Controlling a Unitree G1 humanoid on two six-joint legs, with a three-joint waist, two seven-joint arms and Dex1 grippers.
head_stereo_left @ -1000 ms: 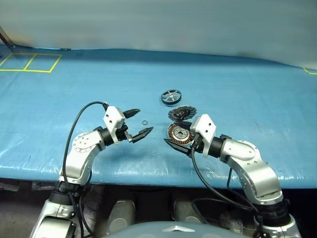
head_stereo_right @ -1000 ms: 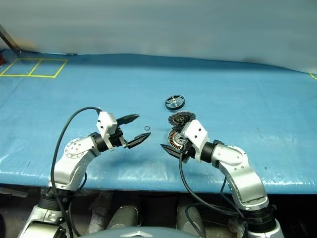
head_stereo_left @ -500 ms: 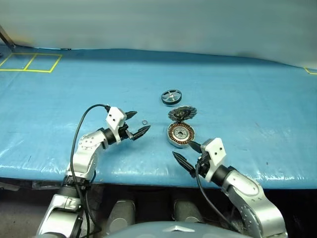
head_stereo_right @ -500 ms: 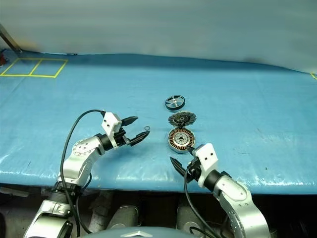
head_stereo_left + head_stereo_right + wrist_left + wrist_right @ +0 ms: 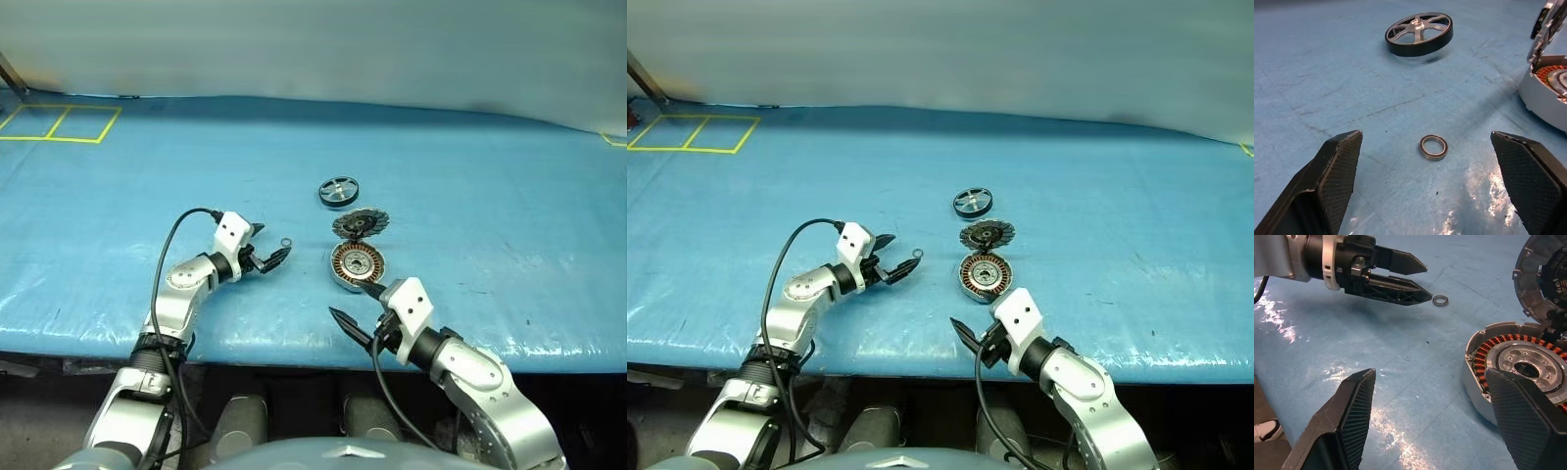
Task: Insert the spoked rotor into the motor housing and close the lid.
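The small metal ring point(image 5: 286, 242) is outside the motor housing, so I should use my left gripper to put the ring into the housing's center hole point(image 5: 358, 262) before it inserts the spoked rotor.
The spoked rotor point(image 5: 338, 190), a black ring with pale spokes, lies flat on the blue table, farthest from me. Just nearer, the ribbed dark lid point(image 5: 360, 224) stands tilted up at the far rim of the silver motor housing point(image 5: 357, 265), whose copper windings face up. My left gripper point(image 5: 269, 245) hovers low to the left of the housing, open, its fingertips just short of a small metal ring point(image 5: 1433, 147). My right gripper point(image 5: 355, 305) is open and empty near the table's front edge, just in front of the housing point(image 5: 1518, 367).
A blue sheet point(image 5: 470, 176) covers the table, whose front edge runs just below both grippers. Yellow tape squares point(image 5: 59, 122) mark the far left corner. A pale wall runs along the back.
My right gripper pulled back from the housing toward the table's front edge, uncovering it. My left gripper sank and reached forward to the small ring. Both stayed open.
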